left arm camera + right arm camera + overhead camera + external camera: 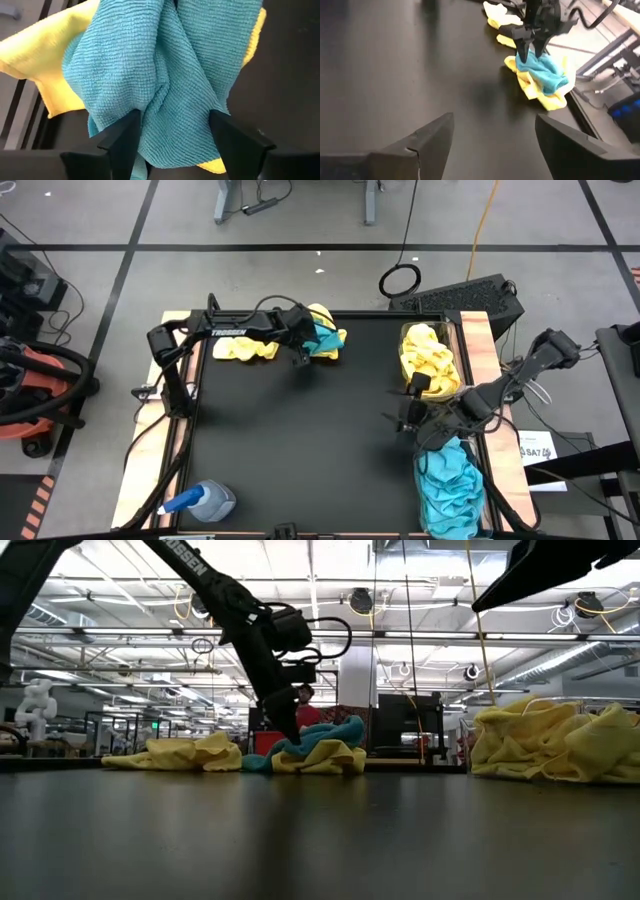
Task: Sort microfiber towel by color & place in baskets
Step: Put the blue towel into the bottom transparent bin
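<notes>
Next, I lift the teal towel (328, 339) with my left gripper to the dark middle (335, 400) so my right gripper can take it, because the towel lies across the table from the near basket.
A teal microfiber towel (325, 340) lies crumpled on a yellow one (320, 313) at the table's far edge. More yellow towels (245, 350) lie to its left. My left gripper (175, 132) is open and comes down over the teal towel (165, 75), with a raised fold between its fingers. My right gripper (495, 140) is open and holds nothing. It hovers over the table (300, 450) beside the baskets (395, 412). The far basket (456, 330) holds yellow towels (430, 360). The near basket (487, 480) holds teal towels (450, 485). My left gripper comes at the teal towel from above on a slant, and its open fingers (125, 137) stand on either side of the towel's raised middle fold (167, 120). Whether the fingertips touch the cloth, I cannot tell. The towel rests on the yellow towel beneath it.
A blue-capped spray bottle (200, 502) lies at the near left corner. Wooden rails (478, 340) edge the table's left and right sides. The dark middle of the table is bare. In the low view the yellow-filled basket (560, 745) stands at the right.
</notes>
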`<state>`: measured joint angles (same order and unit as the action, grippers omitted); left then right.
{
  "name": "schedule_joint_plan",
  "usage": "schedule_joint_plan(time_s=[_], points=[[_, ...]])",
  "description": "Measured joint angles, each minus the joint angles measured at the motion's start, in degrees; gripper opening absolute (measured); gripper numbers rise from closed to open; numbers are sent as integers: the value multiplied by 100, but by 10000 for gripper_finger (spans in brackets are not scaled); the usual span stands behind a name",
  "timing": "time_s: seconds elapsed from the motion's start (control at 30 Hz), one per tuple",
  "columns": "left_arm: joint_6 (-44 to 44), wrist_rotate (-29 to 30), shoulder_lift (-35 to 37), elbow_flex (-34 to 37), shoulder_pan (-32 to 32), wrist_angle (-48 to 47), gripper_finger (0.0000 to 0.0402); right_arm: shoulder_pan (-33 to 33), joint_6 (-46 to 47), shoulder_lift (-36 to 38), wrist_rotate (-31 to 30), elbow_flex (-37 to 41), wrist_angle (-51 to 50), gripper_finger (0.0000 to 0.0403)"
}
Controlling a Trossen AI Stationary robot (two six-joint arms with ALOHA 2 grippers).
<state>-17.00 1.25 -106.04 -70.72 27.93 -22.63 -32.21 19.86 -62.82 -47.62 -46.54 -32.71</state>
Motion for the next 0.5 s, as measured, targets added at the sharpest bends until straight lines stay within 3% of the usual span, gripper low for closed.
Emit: schedule_joint_plan(time_s=[0.17,0.5], points=[[5,-1,-4,0,-8,84,193,0,186,-360,-2,2,170,266],[16,1,-4,0,-31,-8,12,-15,326,-668,-4,2,645,232]])
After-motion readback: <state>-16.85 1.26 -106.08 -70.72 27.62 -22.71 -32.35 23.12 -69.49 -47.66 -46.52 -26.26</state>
